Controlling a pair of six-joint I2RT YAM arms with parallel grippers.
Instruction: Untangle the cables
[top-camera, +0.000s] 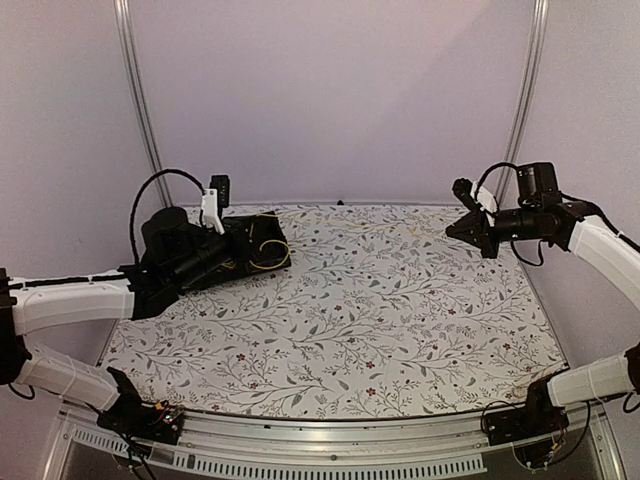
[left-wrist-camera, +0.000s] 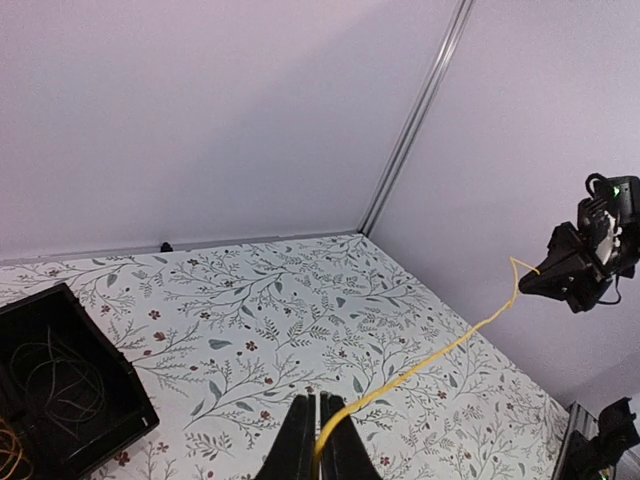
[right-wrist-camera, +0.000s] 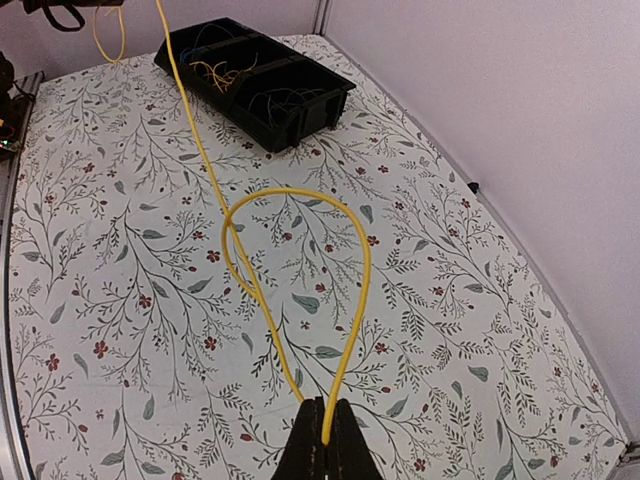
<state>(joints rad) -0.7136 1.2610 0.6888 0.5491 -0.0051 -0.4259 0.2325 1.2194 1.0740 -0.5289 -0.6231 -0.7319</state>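
Note:
The yellow cable (top-camera: 380, 228) stretches taut between both grippers, so next my right gripper opens before my left gripper lifts the cable and lowers it into the tray (top-camera: 228, 265).
A yellow cable (left-wrist-camera: 430, 355) runs slack above the table between my two grippers. My left gripper (left-wrist-camera: 320, 402) is shut on one end, near the black tray (top-camera: 270, 232). My right gripper (right-wrist-camera: 323, 408) is shut on the other end, raised at the far right (top-camera: 452, 232). In the right wrist view the cable forms a crossed loop (right-wrist-camera: 362, 250) just in front of the jaws, then runs on toward the left arm. More cables lie coiled in the tray: yellow/orange (right-wrist-camera: 215, 72), blue (right-wrist-camera: 285, 97) and dark ones (left-wrist-camera: 55, 375).
The black tray (right-wrist-camera: 300, 105) has three compartments and stands at the table's far left. The floral tablecloth (top-camera: 350, 320) covers the table. Walls close the back and sides. A metal rail (top-camera: 330, 440) runs along the near edge.

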